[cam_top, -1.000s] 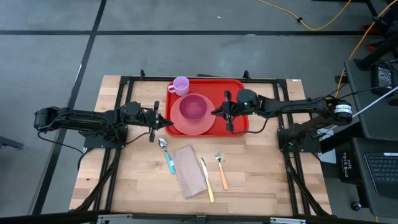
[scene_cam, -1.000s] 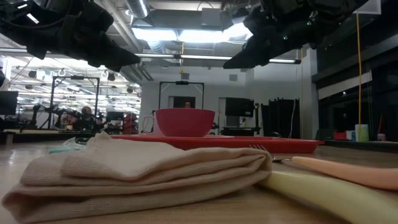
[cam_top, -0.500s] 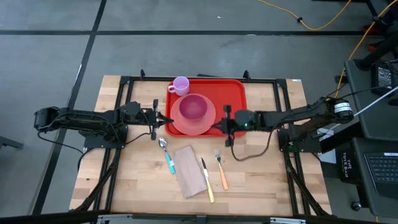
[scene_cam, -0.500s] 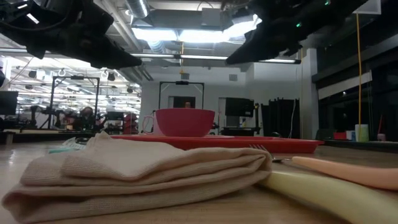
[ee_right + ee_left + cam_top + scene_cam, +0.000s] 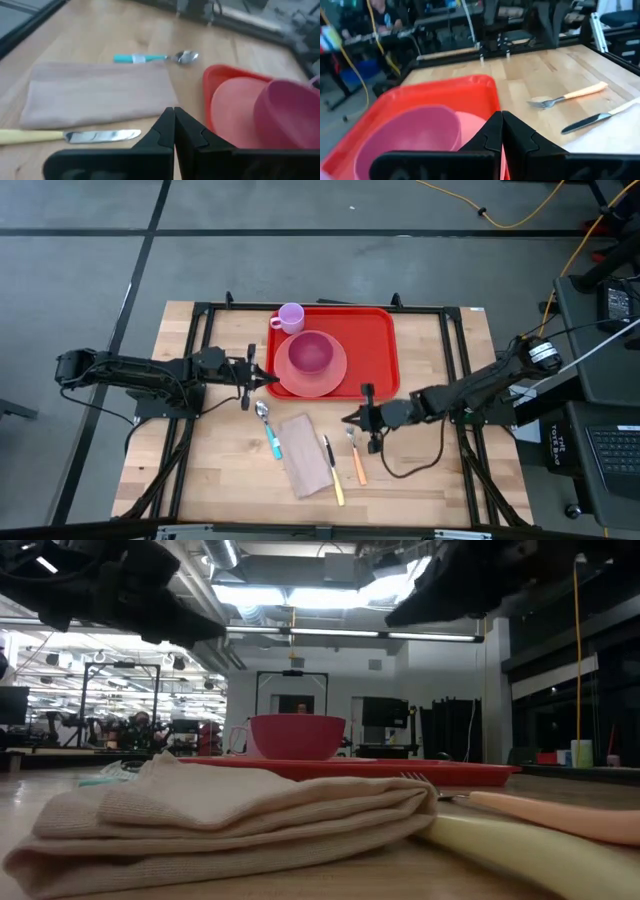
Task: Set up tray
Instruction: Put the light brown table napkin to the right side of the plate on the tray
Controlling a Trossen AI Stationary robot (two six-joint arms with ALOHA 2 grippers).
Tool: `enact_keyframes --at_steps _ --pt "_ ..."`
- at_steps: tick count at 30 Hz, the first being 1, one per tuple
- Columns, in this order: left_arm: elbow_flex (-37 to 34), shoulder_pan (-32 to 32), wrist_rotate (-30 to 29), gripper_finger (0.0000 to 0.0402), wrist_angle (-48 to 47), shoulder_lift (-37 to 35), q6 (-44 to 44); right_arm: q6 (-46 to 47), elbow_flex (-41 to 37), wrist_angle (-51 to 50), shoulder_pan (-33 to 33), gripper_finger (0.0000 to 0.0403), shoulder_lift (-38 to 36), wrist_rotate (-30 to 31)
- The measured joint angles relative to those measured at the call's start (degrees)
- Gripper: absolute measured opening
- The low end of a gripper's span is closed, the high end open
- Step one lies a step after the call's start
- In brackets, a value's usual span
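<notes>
The robot's right gripper should go on moving to the napkin's corner (image 5: 330, 484) beside the yellow-handled knife until its fingers open there, since the beige napkin's near edge (image 5: 315, 492) faces open wood.
The red tray (image 5: 372, 345) lies at the table's far middle. On it sits a pink plate (image 5: 330, 378) with a darker pink bowl (image 5: 312, 352), and a lilac cup (image 5: 291, 317) stands in its far left corner. My left gripper (image 5: 264, 377) is shut and hovers at the tray's near left corner, beside the plate's rim (image 5: 470, 131). My right gripper (image 5: 350, 420) is shut and hangs over the wood just near of the tray, above the tines of the orange-handled fork (image 5: 355, 454). In the low view both grippers (image 5: 215, 632) (image 5: 395, 618) hang well above the table.
In front of the tray lie a teal-handled spoon (image 5: 268, 428), a folded beige napkin (image 5: 306, 452) and a yellow-handled knife (image 5: 333, 468), beside the fork. The right wrist view shows the napkin (image 5: 100, 95), spoon (image 5: 155, 57) and knife (image 5: 70, 136). Black frame rails run along the table's sides.
My right gripper has travelled from above the tray's right half toward the table's near edge, off the tray, and now hangs over the fork; it has stayed shut. The things on the table have not moved.
</notes>
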Motion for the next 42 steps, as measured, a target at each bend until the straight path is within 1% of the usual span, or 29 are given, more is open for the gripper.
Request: enact_keyframes --at_steps 4,7,10,14,16,20,24,29,31,35,38,42 --pt "0.0 -4.1 -3.0 0.0001 2.8 0.0 1.8 5.7 1.8 -0.2 3.4 0.0003 4.3 2.0" --pt "0.0 -7.0 -4.1 0.0001 3.9 0.0 1.4 5.9 6.3 -2.0 5.9 0.0003 8.1 2.1" --pt "0.0 -9.9 -7.0 0.0002 3.8 0.0 1.4 5.5 12.5 -7.2 7.9 0.0003 11.9 2.4" --pt "0.0 -12.7 -11.7 0.0001 3.6 0.0 1.4 5.7 21.8 -17.4 9.1 0.0003 17.8 3.0" --pt "0.0 -13.6 -12.8 0.0002 3.8 0.0 1.5 5.6 26.6 -22.9 9.4 0.0003 21.0 3.5" --pt "0.0 -14.9 -12.5 0.0003 3.4 0.0 1.4 5.5 35.4 -31.8 9.4 0.0004 27.2 3.7" --pt "0.0 -15.6 -11.6 0.0003 2.8 0.0 1.7 5.7 43.6 -38.3 9.9 0.0005 32.1 4.0" --pt "0.0 -16.1 -11.6 0.0003 2.1 0.0 4.4 5.8 52.2 -44.7 12.5 0.0005 36.3 6.9" --pt "0.0 -16.1 -11.6 0.0003 2.3 0.0 5.7 6.9 55.0 -48.6 13.6 0.0005 37.5 7.0" --pt "0.0 -16.1 -11.6 0.0003 2.5 0.0 7.0 10.5 60.2 -52.1 15.8 0.0004 40.2 7.1" --pt "0.0 -16.1 -11.6 0.0003 2.7 0.0 6.9 10.6 63.3 -52.3 17.2 0.0005 42.1 7.0" --pt "0.0 -16.1 -11.6 0.0003 3.1 0.0 6.9 10.4 64.5 -53.1 18.1 0.0006 43.4 7.0"
